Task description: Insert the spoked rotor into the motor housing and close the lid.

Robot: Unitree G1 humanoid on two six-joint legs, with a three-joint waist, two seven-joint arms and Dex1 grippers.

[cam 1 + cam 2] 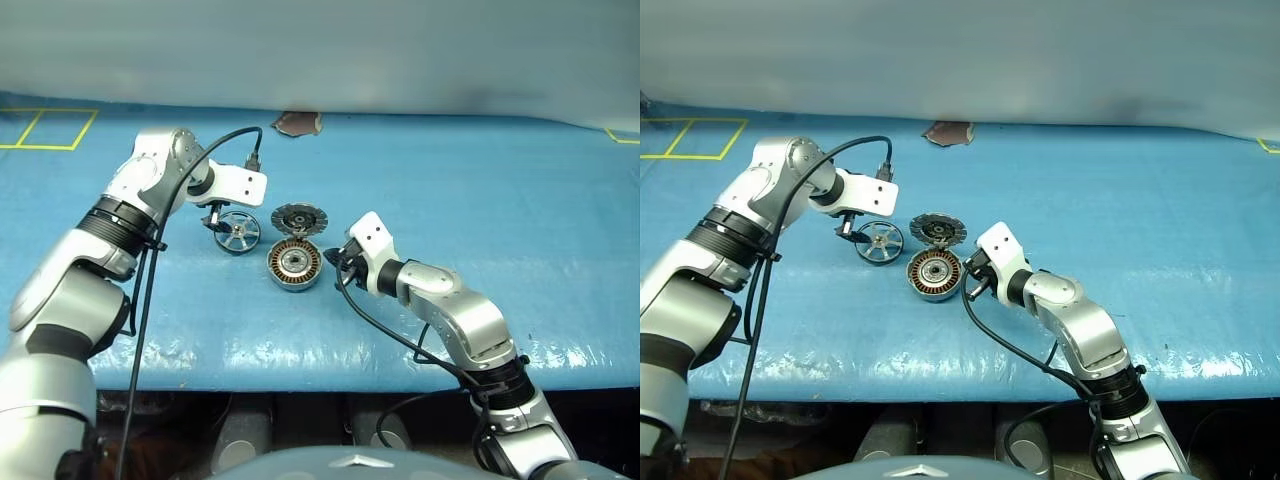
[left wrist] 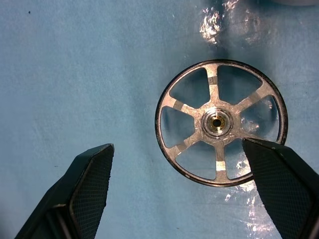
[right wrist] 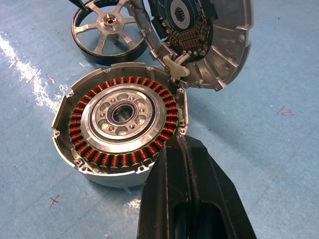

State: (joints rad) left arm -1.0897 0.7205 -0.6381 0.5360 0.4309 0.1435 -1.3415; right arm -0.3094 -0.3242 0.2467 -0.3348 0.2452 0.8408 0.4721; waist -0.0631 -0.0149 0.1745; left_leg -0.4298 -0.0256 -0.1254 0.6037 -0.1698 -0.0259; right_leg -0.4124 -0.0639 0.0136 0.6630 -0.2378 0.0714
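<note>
The spoked rotor (image 1: pixel 239 232) will leave the copper windings in view when I lower it into the motor housing, because wide gaps (image 2: pixel 192 90) show between its spokes.
The spoked rotor (image 1: pixel 237 231) lies flat on the blue table, left of the motor housing (image 1: pixel 294 264), whose copper windings ring a silver hub (image 3: pixel 119 122). The lid (image 1: pixel 296 218) stands tilted open at the housing's far edge, its dark segmented face (image 3: pixel 192 30) showing. My left gripper (image 1: pixel 215 222) hangs open over the rotor (image 2: pixel 221 123) and points down. One of its fingertips (image 2: pixel 271 169) overlaps the rotor's rim and the other stands well off to the side. My right gripper (image 3: pixel 179 144) is shut on nothing, close against the housing's right rim.
A brown patch (image 1: pixel 298 123) marks the table's far edge, and yellow tape lines (image 1: pixel 45 130) mark the far left. The blue sheet's front edge (image 1: pixel 330 375) runs just below the arms. Black cables (image 1: pixel 390 335) trail from both wrists.
</note>
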